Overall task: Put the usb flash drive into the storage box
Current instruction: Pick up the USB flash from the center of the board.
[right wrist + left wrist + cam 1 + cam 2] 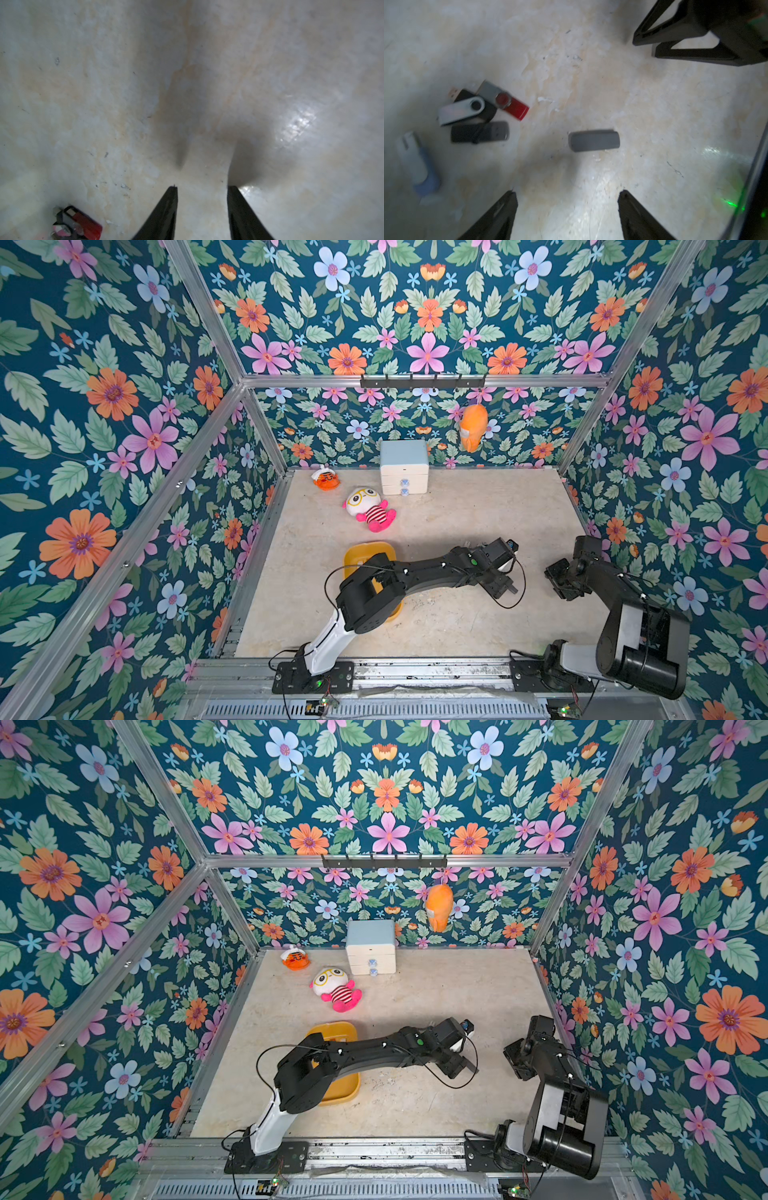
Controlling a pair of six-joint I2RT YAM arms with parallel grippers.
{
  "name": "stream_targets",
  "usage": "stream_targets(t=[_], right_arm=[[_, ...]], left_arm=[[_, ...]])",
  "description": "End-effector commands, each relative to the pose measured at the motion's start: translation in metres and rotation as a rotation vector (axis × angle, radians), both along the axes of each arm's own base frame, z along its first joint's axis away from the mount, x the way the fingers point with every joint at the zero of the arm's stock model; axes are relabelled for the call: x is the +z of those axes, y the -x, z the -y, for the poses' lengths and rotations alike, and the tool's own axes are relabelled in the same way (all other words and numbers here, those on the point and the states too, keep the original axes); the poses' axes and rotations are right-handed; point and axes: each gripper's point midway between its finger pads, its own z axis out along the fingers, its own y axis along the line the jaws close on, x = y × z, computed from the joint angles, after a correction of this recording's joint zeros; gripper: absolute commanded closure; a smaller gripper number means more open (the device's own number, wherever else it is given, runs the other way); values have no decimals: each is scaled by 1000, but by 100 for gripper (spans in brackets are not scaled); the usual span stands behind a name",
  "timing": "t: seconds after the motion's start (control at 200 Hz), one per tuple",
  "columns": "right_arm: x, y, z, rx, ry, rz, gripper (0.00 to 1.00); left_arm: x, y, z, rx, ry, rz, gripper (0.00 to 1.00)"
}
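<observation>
The grey usb flash drive [594, 140] lies crossways in front of my left gripper's open fingers, so next my left gripper turns and grips its long sides [594, 150] before lifting it.
In the left wrist view, several usb flash drives lie on the pale table. A grey capped one [593, 140] lies alone, a little ahead of my open left gripper [568, 193]. A red swivel drive [510, 105], a black-and-silver one [465, 111], a black one [479, 132] and a white-and-blue one [417, 164] are clustered to one side. The yellow storage box [365, 552] sits at front left, partly under my left arm. My right gripper [203, 188] hovers open and empty over bare table, with the red drive [83, 224] at the frame's edge. No drive shows in the top views.
A plush doll [370, 508], a white two-drawer chest [404, 466] and an orange tiger toy [325, 480] stand toward the back. An orange plush [471, 427] hangs from the hook rack [424, 381]. The two grippers [505, 587] [557, 583] are close together at right.
</observation>
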Motion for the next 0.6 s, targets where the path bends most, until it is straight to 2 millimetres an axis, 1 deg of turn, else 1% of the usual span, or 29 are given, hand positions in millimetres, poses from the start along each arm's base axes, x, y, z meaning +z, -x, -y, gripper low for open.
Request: stream_targets(t=[0.0, 0.06, 0.145, 0.23, 0.39, 0.53, 0.595], right_arm=[[2, -5, 1, 15, 8, 30, 55], [3, -5, 1, 17, 11, 29, 55], [1, -5, -1, 22, 1, 32, 55], [-1, -4, -3, 24, -11, 31, 54], [-2, -5, -6, 29, -23, 32, 54], [-5, -8, -13, 40, -66, 52, 54], [-5, -7, -14, 41, -70, 51, 54]], left_arm=[[-11, 5, 7, -234, -80, 68, 17], [-18, 0, 9, -285, -122, 97, 17], [-22, -9, 12, -347, -157, 138, 17], [-25, -6, 15, -430, -152, 159, 17], [-27, 6, 23, -577, -108, 179, 18], [-30, 12, 33, -648, -64, 190, 18], [-33, 9, 38, -659, -64, 199, 19]])
